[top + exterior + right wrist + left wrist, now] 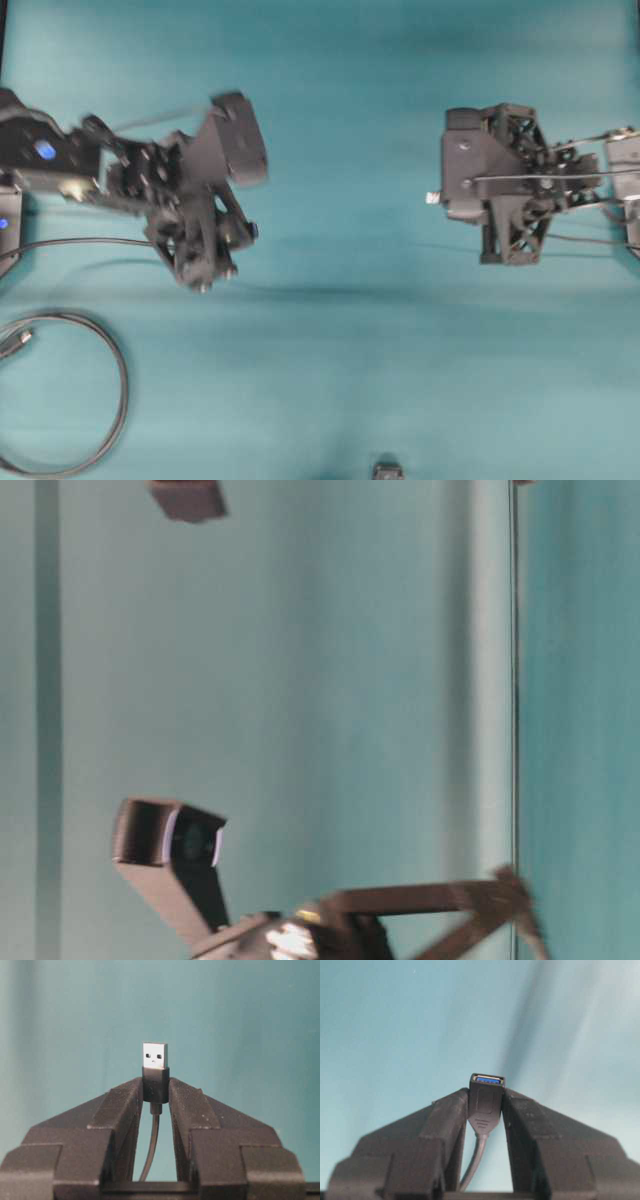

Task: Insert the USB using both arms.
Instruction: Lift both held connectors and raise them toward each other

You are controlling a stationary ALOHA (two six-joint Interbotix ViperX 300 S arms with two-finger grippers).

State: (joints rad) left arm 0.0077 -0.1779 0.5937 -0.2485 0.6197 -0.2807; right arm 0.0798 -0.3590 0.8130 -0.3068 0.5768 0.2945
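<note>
Next, I turn my left gripper until the socket faces the silver plug [155, 1055] before inserting, as the socket's opening [488, 1080] in my left gripper isn't lined up with the plug yet.
The USB [155, 1056], a silver plug with a black collar on a thin cable, stands upright between the fingertips of my right gripper [155, 1087], which is shut on the collar. From overhead the plug [433, 197] pokes out leftward from the right gripper [450, 197]. My left gripper [486, 1106] is shut on a black rounded socket [486, 1097] with a blue insert, its opening in view at the top end. Overhead, the left gripper [208, 275] hangs at the left, angled down. A wide stretch of teal table separates the two grippers.
A thicker black cable [112, 385] lies coiled at the lower left, its tip [20, 342] near the edge. A thin cable [80, 242] runs in from the left edge. A small dark object [388, 470] sits at the bottom edge. The table-level view shows a camera block [170, 840].
</note>
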